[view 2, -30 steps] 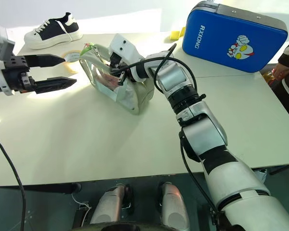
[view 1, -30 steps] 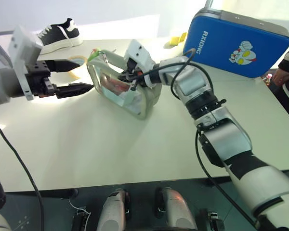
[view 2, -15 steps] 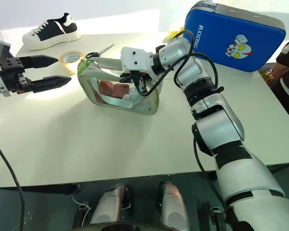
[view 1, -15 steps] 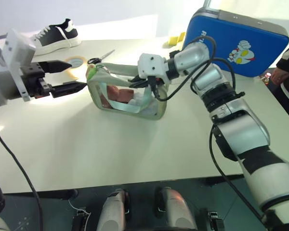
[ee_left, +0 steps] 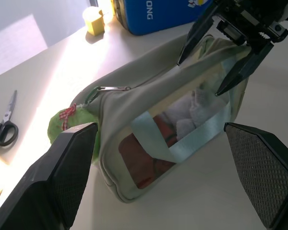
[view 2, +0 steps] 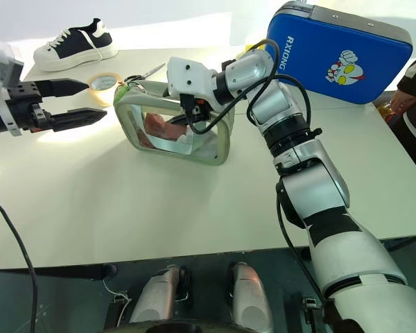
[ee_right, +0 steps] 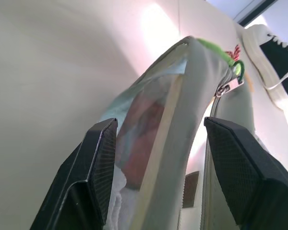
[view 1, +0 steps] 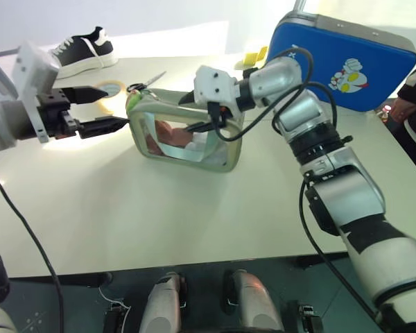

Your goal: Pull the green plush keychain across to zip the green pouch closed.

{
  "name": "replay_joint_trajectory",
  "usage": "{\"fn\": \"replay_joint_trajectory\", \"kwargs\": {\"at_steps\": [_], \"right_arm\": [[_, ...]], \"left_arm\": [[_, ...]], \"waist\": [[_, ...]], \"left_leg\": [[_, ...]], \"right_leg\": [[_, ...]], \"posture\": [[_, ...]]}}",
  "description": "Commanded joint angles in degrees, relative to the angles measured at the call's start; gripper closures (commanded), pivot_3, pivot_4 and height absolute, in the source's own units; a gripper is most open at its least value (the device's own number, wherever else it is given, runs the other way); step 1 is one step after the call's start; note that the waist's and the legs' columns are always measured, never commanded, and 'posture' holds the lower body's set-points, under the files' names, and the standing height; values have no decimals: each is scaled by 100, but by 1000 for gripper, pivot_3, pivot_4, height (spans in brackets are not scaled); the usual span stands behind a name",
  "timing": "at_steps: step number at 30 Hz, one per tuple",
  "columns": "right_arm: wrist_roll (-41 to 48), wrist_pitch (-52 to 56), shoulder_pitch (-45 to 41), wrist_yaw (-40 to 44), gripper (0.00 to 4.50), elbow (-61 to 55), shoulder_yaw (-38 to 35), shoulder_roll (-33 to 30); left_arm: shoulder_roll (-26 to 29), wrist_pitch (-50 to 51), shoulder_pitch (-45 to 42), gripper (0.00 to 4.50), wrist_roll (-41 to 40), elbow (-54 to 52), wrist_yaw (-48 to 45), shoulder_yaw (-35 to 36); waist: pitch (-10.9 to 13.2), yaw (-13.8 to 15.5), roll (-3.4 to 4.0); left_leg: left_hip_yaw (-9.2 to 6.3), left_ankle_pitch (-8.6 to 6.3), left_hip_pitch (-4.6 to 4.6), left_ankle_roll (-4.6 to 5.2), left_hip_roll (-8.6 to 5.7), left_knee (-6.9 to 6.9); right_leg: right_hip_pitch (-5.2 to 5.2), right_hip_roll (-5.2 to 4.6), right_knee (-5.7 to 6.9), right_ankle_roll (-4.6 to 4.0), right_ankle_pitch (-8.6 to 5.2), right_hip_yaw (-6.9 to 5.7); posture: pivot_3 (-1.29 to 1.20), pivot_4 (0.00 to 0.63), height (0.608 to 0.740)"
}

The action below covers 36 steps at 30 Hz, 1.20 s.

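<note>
Next, my right gripper straightens the green pouch (view 1: pixel 184 142) by the pouch's top edge, because the pouch slants under that gripper. It should then hold the pouch's end (view 1: pixel 235 142) opposite the keychain before zipping.
The green pouch (view 1: pixel 180 139) stands on the white table, its clear side showing red and white contents. The green plush keychain (view 1: pixel 132 104) hangs at the pouch's end nearest my left gripper (view 1: pixel 107 109). That gripper is open, level, a short way from the keychain and touching nothing. In the left wrist view the keychain (ee_left: pixel 67 129) sits by a metal clip. My right gripper (view 1: pixel 187 116) is open over the pouch's top near its other end. In the right wrist view its fingers (ee_right: pixel 93 177) straddle the top edge with a gap on both sides.
A big blue hard case (view 1: pixel 340 59) lies at the back right. A black-and-white shoe (view 1: pixel 83 48), a tape roll (view 1: pixel 111 89) and scissors (view 1: pixel 144 83) lie behind the pouch, a yellow block (view 1: pixel 253 55) farther back. A person (view 1: pixel 409 104) stands at the right edge.
My right gripper, shut on the pouch's top edge before, has opened and let go. The pouch swung round to stand side-on. My left gripper stayed open and nearly still.
</note>
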Motion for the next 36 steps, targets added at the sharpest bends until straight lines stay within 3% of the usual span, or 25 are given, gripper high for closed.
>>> {"fn": "replay_joint_trajectory", "kwargs": {"at_steps": [1, 2, 5, 9, 13, 19, 22, 26, 34, 36], "right_arm": [[-47, 480, 50, -204, 1502, -499, 74, 250], [-92, 518, 55, -252, 1502, -478, 111, 302], [-302, 358, 26, -474, 2300, -130, 213, 363], [-481, 27, -39, -631, 4420, 265, 273, 336], [-324, -101, -349, -646, 4420, 335, 46, 358], [66, 622, -483, -436, 4420, -192, -241, 377], [127, 978, -499, -523, 3640, -296, -334, 365], [-30, 1144, -361, -701, 1692, -230, -215, 357], [-202, 1133, -142, -696, 1692, -28, 2, 408], [-275, 945, -144, -748, 2232, 180, 60, 436]], "left_arm": [[65, -109, -166, 0, 49, -84, -7, 58], [73, -72, -164, 0, 25, -131, -7, 77], [84, -46, -106, 0, 18, -219, 9, 108], [139, -21, 21, 0, 35, -289, 27, 184], [207, 92, 109, 0, -50, -414, 87, 372], [235, 64, 227, 0, -20, -436, 75, 390], [199, 49, 177, 0, -30, -358, 110, 406], [171, -12, 165, 0, 0, -349, 64, 297], [172, -33, 5, 0, 48, -231, 20, 172], [168, -23, -30, 0, 51, -232, 16, 147]], "waist": [[0, -2, 0], [0, -2, 0], [0, 14, 0], [-2, 36, -3], [-1, 2, -2], [-2, 4, -3], [-2, 14, -3], [-2, 5, -3], [-1, 0, -2], [-2, -3, -3]], "left_leg": [[0, 0, 0, 0, 0, 0], [1, 0, -1, 0, 0, 0], [1, 0, -3, 0, 0, 1], [-2, -5, -2, 7, -3, 4], [-1, -14, -5, 24, -1, 4], [-1, -14, -4, 23, 0, 3], [-1, -16, -4, 26, -1, 4], [-1, -17, -5, 27, -1, 4], [0, -17, -5, 28, -1, 3], [0, -17, -5, 28, -1, 3]], "right_leg": [[0, 0, 0, 0, 0, 0], [-2, 0, 1, 0, 0, 0], [-3, 0, 1, 0, 0, 0], [5, 0, -2, -1, 0, -1], [-2, 0, 1, 0, 0, 0], [-2, 0, 1, 0, 0, 0], [1, 0, 0, 0, 0, -1], [-2, 0, 0, 0, 0, -1], [-2, 0, 0, 0, 0, -1], [-2, 1, 0, 0, 0, -1]], "posture": [[0, 150, 740], [0, 150, 740], [0, 150, 740], [0, 150, 740], [0, 150, 740], [0, 150, 740], [0, 150, 740], [0, 150, 740], [0, 150, 740], [0, 150, 740]]}}
